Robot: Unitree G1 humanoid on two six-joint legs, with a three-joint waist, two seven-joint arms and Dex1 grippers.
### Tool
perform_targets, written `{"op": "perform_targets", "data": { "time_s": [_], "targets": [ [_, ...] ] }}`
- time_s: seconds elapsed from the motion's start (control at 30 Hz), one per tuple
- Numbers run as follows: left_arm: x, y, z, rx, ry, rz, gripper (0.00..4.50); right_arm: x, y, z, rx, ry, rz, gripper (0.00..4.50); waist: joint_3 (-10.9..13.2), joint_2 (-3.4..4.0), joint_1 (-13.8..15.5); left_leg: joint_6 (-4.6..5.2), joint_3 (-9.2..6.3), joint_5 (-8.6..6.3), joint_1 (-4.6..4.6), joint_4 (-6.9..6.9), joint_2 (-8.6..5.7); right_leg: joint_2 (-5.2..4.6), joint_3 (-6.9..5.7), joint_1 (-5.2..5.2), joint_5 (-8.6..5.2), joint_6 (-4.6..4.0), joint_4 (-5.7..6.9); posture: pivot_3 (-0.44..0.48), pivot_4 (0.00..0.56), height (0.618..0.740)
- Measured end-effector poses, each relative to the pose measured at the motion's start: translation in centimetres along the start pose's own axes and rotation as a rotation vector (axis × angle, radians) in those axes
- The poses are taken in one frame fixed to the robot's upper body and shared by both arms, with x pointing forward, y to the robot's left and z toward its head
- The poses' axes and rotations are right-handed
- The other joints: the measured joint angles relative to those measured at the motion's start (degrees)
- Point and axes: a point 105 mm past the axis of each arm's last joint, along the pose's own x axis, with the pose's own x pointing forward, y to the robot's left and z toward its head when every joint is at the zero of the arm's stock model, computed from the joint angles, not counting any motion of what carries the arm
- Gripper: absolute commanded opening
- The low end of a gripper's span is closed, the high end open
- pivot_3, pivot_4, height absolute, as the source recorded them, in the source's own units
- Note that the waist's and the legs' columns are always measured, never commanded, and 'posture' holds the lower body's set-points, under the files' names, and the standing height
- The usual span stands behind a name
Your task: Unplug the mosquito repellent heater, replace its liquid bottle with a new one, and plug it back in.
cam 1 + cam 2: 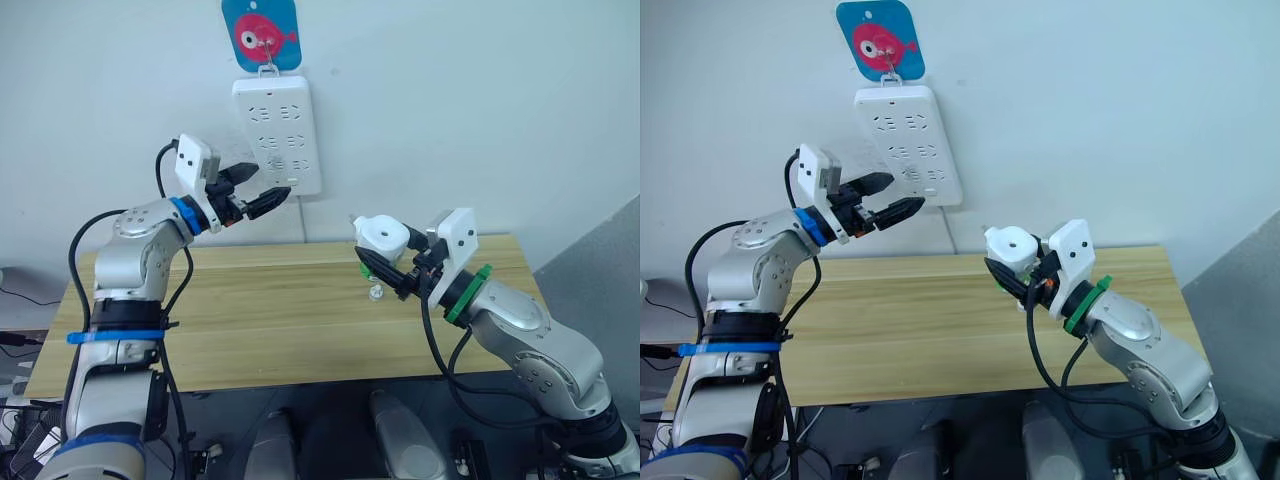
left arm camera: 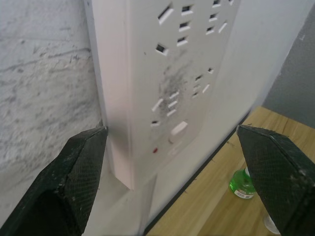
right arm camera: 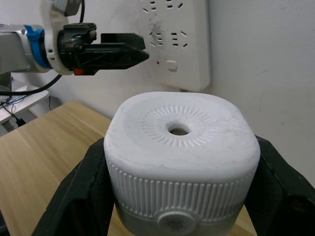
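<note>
I expect the power strip's lower end [image 1: 297, 183] to swing sideways and tilt the power strip when I push it, because the power strip is hanging from the hook by its top loop [image 1: 268, 70].
My right gripper [image 1: 392, 256] is shut on the mosquito repellent heater [image 1: 382, 235], a white rounded unit with a round hole on top [image 3: 178, 131]. It holds the heater upright above the right part of the wooden table [image 1: 270, 310]. A tiny green bottle [image 2: 242, 183] stands on the table below the heater; I cannot tell which bottle it is. A small clear piece [image 1: 375, 292] lies beside it. My left gripper [image 1: 271, 182] is open and empty, raised right in front of the lower end of the white power strip [image 1: 277, 135] on the wall.
The power strip hangs from a blue hook plate with a red fish [image 1: 260, 35]. Its white cable [image 1: 304, 222] runs down the wall to the table's back edge. A grey panel [image 1: 600, 270] stands at the right.
</note>
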Motion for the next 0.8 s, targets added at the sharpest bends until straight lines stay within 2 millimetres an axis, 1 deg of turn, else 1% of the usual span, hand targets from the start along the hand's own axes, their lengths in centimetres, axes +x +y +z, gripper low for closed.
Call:
{"op": "perform_targets", "data": {
  "time_s": [0.17, 0.3, 0.33, 0.4, 0.43, 0.57, 0.63, 0.67, 0.8],
  "targets": [
    [1.5, -0.3, 0.0, 0.005, -0.008, -0.059, 4.47, 0.0, 0.0, 0.2, 0.006, -0.006, 0.000, 3.00, 0.0, 0.00, 0.7, -0.01, -0.16, 0.01, -0.03, 0.13, -0.03, -0.01, -0.14, 0.10, 0.00, 0.00, 0.01, -0.278, 0.233, 0.740],
    [2.4, -1.1, 0.6, 0.008, -0.031, -0.115, 4.47, 0.0, 0.3, 0.3, 0.011, -0.012, 0.015, 3.00, 0.0, 0.00, 0.6, 0.00, -0.16, 0.00, -0.04, 0.11, -0.04, -0.02, -0.14, 0.10, 0.00, 0.00, -0.01, -0.281, 0.232, 0.740],
    [2.5, -1.2, 0.8, 0.008, -0.036, -0.124, 4.09, 0.0, 0.3, 0.3, 0.011, -0.011, 0.015, 3.00, 0.0, 0.00, 0.5, -0.01, -0.17, 0.00, -0.04, 0.10, -0.04, -0.02, -0.15, 0.09, 0.00, 0.00, 0.00, -0.281, 0.233, 0.740],
    [2.7, -1.5, 1.2, 0.001, -0.050, -0.144, 3.60, 0.0, 0.2, 0.3, 0.014, -0.013, 0.015, 3.00, 0.0, 0.00, 0.4, -0.01, -0.18, 0.00, -0.04, 0.10, -0.03, -0.02, -0.16, 0.09, 0.01, 0.00, 0.00, -0.281, 0.233, 0.740],
    [2.7, -1.6, 1.4, -0.012, -0.057, -0.154, 3.28, 0.0, 0.2, 0.4, 0.015, -0.014, 0.016, 3.00, 0.0, 0.00, 0.2, -0.01, -0.18, 0.01, -0.04, 0.10, -0.04, -0.02, -0.16, 0.09, 0.00, 0.00, 0.00, -0.279, 0.233, 0.740],
    [2.8, -1.7, 1.4, -0.033, -0.057, -0.163, 2.14, 0.1, 0.3, 0.5, 0.017, -0.018, 0.022, 3.00, 0.0, 0.00, -0.1, -0.01, -0.19, 0.00, -0.04, 0.10, -0.03, -0.01, -0.16, 0.09, 0.01, 0.00, 0.01, -0.279, 0.233, 0.740],
    [2.7, -1.6, 1.4, -0.024, -0.056, -0.156, 1.53, 0.8, 0.3, 1.6, -0.003, -0.044, 0.026, 3.00, 0.0, 0.00, -0.2, -0.01, -0.19, 0.01, -0.03, 0.10, -0.03, -0.02, -0.16, 0.09, 0.01, -0.01, 0.02, -0.278, 0.231, 0.740],
    [2.7, -1.6, 1.4, -0.017, -0.054, -0.156, 1.32, 1.1, 0.3, 2.3, -0.021, -0.061, 0.023, 3.00, 0.0, 0.00, -0.2, -0.01, -0.19, 0.01, -0.03, 0.10, -0.03, -0.02, -0.16, 0.09, 0.01, -0.01, 0.02, -0.278, 0.231, 0.740],
    [2.5, -1.3, 1.4, 0.006, -0.041, -0.145, 1.33, 2.6, 0.0, 4.2, -0.058, -0.089, 0.012, 3.00, 0.0, 0.00, -0.2, -0.01, -0.20, 0.01, -0.01, 0.10, -0.03, -0.01, -0.17, 0.09, 0.01, -0.01, 0.05, -0.270, 0.229, 0.740]
  ]
}}
